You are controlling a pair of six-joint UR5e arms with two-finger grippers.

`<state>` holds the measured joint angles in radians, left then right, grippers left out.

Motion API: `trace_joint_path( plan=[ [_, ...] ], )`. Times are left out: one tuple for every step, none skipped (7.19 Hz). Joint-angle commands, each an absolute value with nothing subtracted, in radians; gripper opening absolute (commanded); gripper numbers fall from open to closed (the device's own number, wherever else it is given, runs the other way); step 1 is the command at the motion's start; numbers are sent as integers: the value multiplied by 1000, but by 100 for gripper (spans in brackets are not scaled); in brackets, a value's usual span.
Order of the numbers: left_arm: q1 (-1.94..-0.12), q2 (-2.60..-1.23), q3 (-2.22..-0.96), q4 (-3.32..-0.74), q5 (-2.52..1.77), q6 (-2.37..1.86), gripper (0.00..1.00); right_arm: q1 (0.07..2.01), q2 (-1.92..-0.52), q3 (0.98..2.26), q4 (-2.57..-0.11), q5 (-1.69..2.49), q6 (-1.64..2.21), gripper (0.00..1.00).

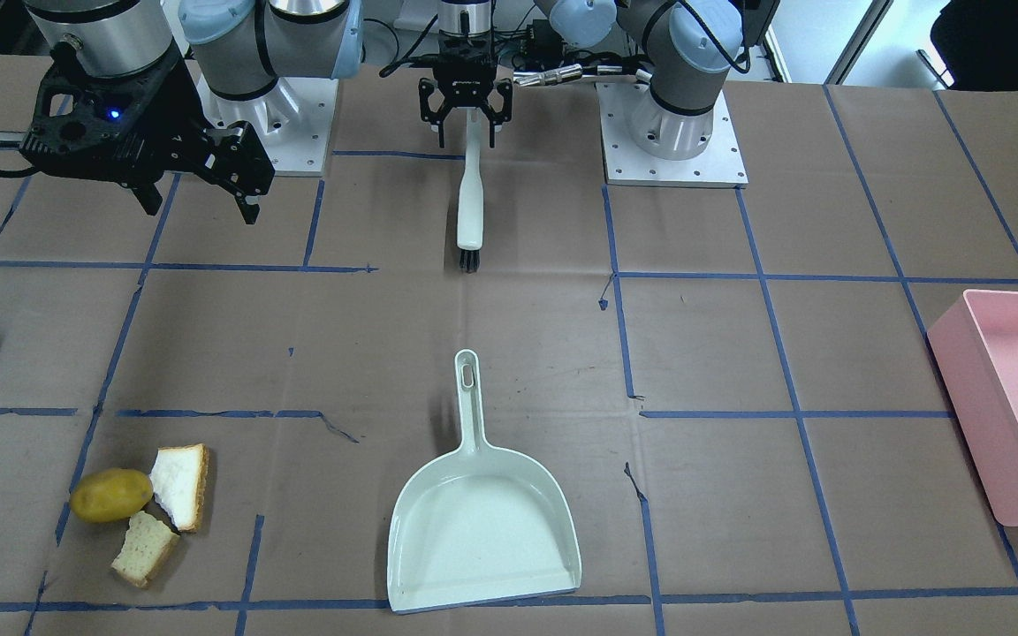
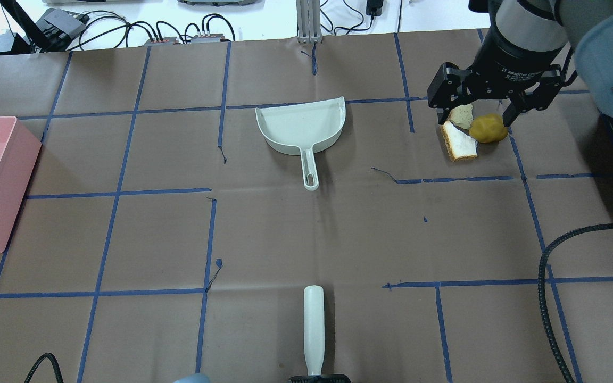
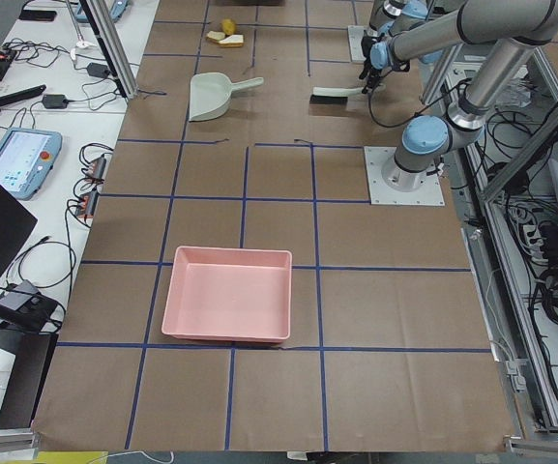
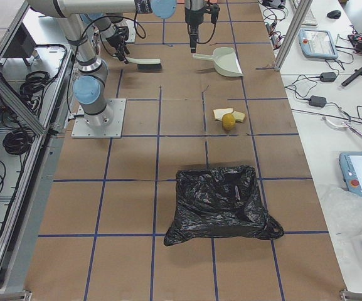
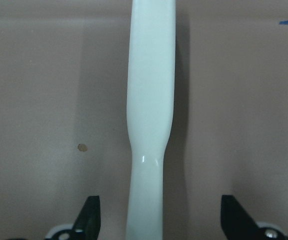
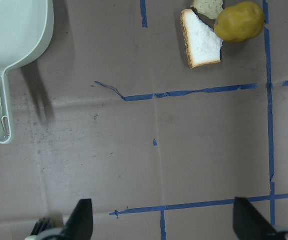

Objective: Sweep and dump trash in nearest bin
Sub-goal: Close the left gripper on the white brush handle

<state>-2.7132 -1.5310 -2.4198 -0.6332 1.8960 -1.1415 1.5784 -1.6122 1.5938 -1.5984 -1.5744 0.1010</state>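
I should expect the brush to have a longer row hidden under its white head (image 1: pixel 470 215) when I lift it, because black bristles (image 1: pixel 469 261) stick out a little past the brush's tip.
The trash lies together: a yellow-brown potato (image 1: pixel 111 495) and two bread pieces (image 1: pixel 182 484) (image 1: pixel 145 548); they also show in the overhead view, potato (image 2: pixel 487 129) and bread (image 2: pixel 460 142). A white dustpan (image 1: pixel 482 521) lies mid-table, handle toward the robot. A white-handled brush (image 1: pixel 471 194) with black bristles lies near the robot. My left gripper (image 1: pixel 467 137) is open and straddles the brush handle (image 5: pixel 151 100) without closing on it. My right gripper (image 1: pixel 200 199) is open and empty, raised above the table; the right wrist view shows the trash (image 6: pixel 238 22) ahead of it.
A pink bin (image 1: pixel 1013 397) stands at the table's end on my left side. A black trash bag (image 4: pixel 221 204) sits at the end on my right side, beyond the trash. Blue tape lines grid the brown table cover (image 2: pixel 306 234).
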Motion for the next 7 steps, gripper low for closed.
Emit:
trace_joint_path(
  plan=[
    [-2715, -1532, -2445, -624, 1893, -1143, 80, 1578, -1612, 1594, -1598, -1575, 101, 100],
    [-2715, -1532, -2445, -611, 1888, -1144, 74, 1578, -1612, 1594, -1598, -1575, 101, 100],
    [-2714, -1531, -2445, -611, 1853, -1143, 62, 1578, -1612, 1594, -1598, -1575, 101, 100],
    [-2714, -1531, -2447, -611, 1827, -1143, 47, 1578, -1612, 1594, -1598, -1574, 101, 100],
    [-2712, -1525, -2447, -609, 1803, -1143, 33, 1578, -1612, 1594, -1598, -1575, 101, 100],
    [-2712, -1510, -2448, -609, 1802, -1143, 18, 1578, -1612, 1594, -1598, -1575, 101, 100],
    [-2712, -1500, -2447, -606, 1802, -1141, 8, 1578, -1611, 1594, -1598, -1574, 100, 100]
  ],
)
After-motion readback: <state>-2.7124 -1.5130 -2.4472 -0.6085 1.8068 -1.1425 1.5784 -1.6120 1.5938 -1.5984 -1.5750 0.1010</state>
